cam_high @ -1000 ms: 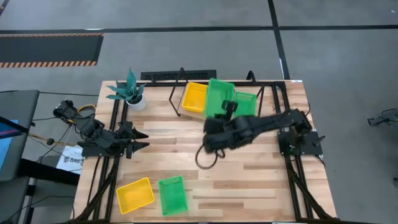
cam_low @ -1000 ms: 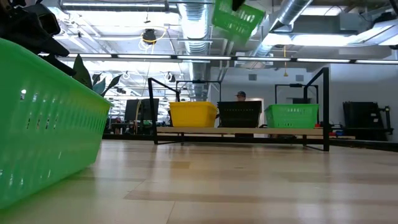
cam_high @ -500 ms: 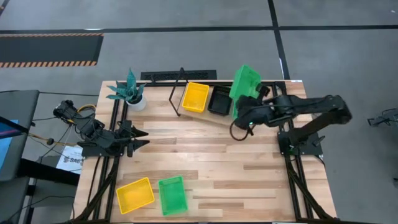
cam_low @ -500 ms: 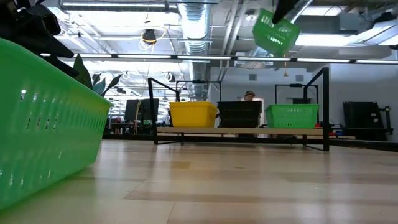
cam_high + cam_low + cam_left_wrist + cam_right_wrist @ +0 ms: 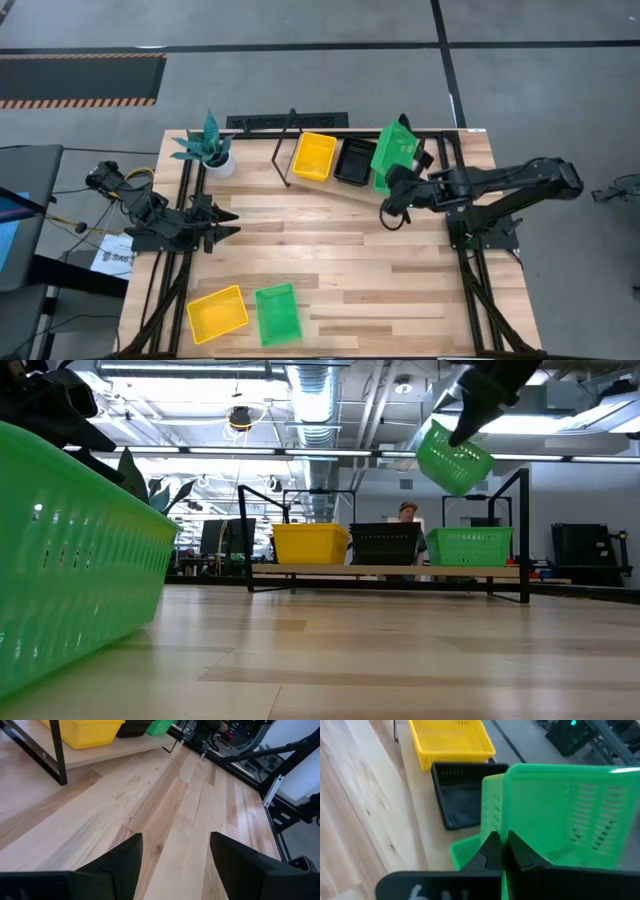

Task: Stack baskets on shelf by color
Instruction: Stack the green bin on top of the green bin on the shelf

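The held green basket (image 5: 453, 460) hangs bottom-down above the shelf's green basket (image 5: 468, 547). My right gripper should keep lowering it until its bottom is right at the other one's opening, and then let go so it drops inside.
The shelf (image 5: 322, 184) stands at the table's far edge with a yellow basket (image 5: 315, 156), a black basket (image 5: 353, 160) and, at its right end, a green basket (image 5: 470, 546) on its board. My right gripper (image 5: 506, 854) is shut on a second green basket (image 5: 393, 148), tilted in the air above that one. A loose yellow basket (image 5: 217, 312) and a loose green basket (image 5: 277, 313) lie flat near the table's near edge. My left gripper (image 5: 172, 865) waits open at the table's left edge. My right gripper pinches one wall of the green basket at its rim (image 5: 506, 827), with one finger on each side of the wall. The basket (image 5: 455, 457) is lifted clear and tilted, and it hangs just above the green basket on the shelf.
A potted plant (image 5: 210, 150) stands at the far left corner beside the shelf. Bare wooden slats (image 5: 330, 250) lie between the shelf and the two loose baskets. A person shows in the room behind the shelf (image 5: 406, 512).
My right gripper has carried the green basket from over the middle of the shelf toward the table's right, then down, to just above the green basket at the shelf's right end. The held basket has tipped further as it came down.
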Motion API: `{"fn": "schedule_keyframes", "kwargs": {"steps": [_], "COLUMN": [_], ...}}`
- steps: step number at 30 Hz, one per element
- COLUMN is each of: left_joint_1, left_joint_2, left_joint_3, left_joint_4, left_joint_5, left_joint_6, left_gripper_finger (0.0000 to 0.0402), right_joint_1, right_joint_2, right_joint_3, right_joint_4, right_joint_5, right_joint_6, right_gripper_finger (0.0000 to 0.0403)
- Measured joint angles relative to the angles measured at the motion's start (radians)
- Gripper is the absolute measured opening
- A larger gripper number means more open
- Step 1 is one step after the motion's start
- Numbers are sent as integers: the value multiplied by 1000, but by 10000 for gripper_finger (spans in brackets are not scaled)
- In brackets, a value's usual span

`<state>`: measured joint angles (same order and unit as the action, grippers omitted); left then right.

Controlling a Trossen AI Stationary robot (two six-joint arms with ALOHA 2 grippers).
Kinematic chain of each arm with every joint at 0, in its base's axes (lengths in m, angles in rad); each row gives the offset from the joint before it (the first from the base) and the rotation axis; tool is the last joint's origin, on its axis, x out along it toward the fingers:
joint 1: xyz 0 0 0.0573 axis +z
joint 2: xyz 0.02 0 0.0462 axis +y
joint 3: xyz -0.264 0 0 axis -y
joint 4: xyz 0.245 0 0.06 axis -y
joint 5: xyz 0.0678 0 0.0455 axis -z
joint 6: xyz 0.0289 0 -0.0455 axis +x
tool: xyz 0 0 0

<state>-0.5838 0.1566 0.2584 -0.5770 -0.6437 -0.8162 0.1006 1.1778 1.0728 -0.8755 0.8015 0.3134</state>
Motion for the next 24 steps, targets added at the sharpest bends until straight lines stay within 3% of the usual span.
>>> {"fn": "schedule_keyframes", "kwargs": {"steps": [12,24], "left_joint_1": [0,0], "left_joint_2": [0,0], "left_joint_3": [0,0], "left_joint_4": [-2,-12], "left_joint_5": [-41,-44], "left_joint_6": [9,9], "left_gripper_finger": [221,221], "right_joint_1": [-129,-205], "right_joint_2": [6,24], "right_joint_3": [-15,-14], "right_joint_4": [-3,-36], "right_joint_5": [-213,-291], "right_joint_6": [-136,-270], "right_gripper_finger": [8,8]}}
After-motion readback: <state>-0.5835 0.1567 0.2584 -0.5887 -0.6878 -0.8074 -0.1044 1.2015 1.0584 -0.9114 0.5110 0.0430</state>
